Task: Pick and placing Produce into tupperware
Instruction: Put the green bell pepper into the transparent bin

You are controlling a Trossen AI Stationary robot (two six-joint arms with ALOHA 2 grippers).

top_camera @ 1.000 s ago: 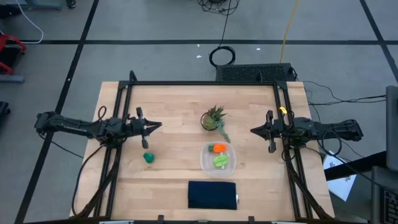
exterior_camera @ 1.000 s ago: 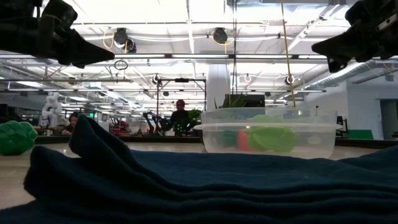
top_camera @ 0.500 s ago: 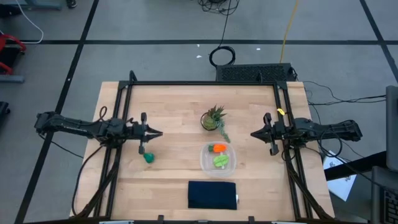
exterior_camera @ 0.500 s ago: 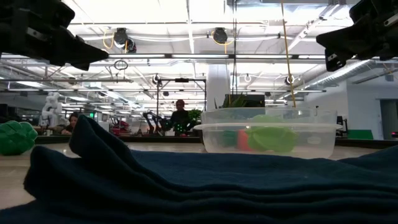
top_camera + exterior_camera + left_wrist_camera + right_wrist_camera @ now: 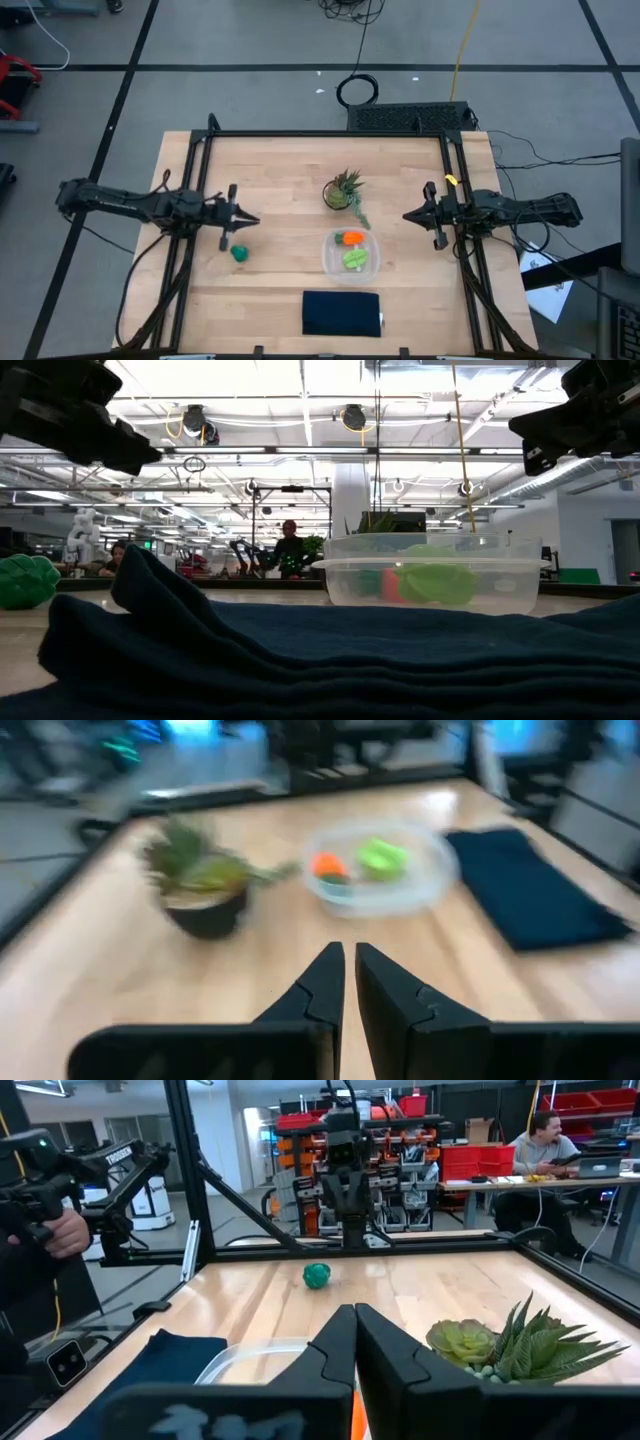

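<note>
The shut fingers of my left gripper point level over the table [image 5: 264,229] past the dark green piece. Next, I swing back, tilt them down and open them above that piece [image 5: 239,253].
The clear tupperware [image 5: 351,253] stands near the table's middle and holds the orange carrot [image 5: 350,238] and the lime-green piece [image 5: 355,259]. It also shows in the low view as tupperware [image 5: 430,570] and in the left wrist view as tupperware [image 5: 380,870]. The dark green piece [image 5: 239,254] lies on the bare wood left of it, also seen as the dark green piece [image 5: 317,1275]. My left gripper [image 5: 255,217] hovers shut just beyond that piece, toward the far side, with fingers [image 5: 325,982] nearly together. My right gripper [image 5: 407,213] waits shut in the air right of the tupperware.
A spiky potted plant [image 5: 345,190] stands just beyond the tupperware. A dark navy folded cloth [image 5: 341,313] lies by the near edge. A black frame [image 5: 330,133] runs along the table's far and side edges. People sit in the room beyond.
My left gripper has drifted a little toward the near edge, closer to the dark green piece, staying shut. The produce and tupperware have not moved.
</note>
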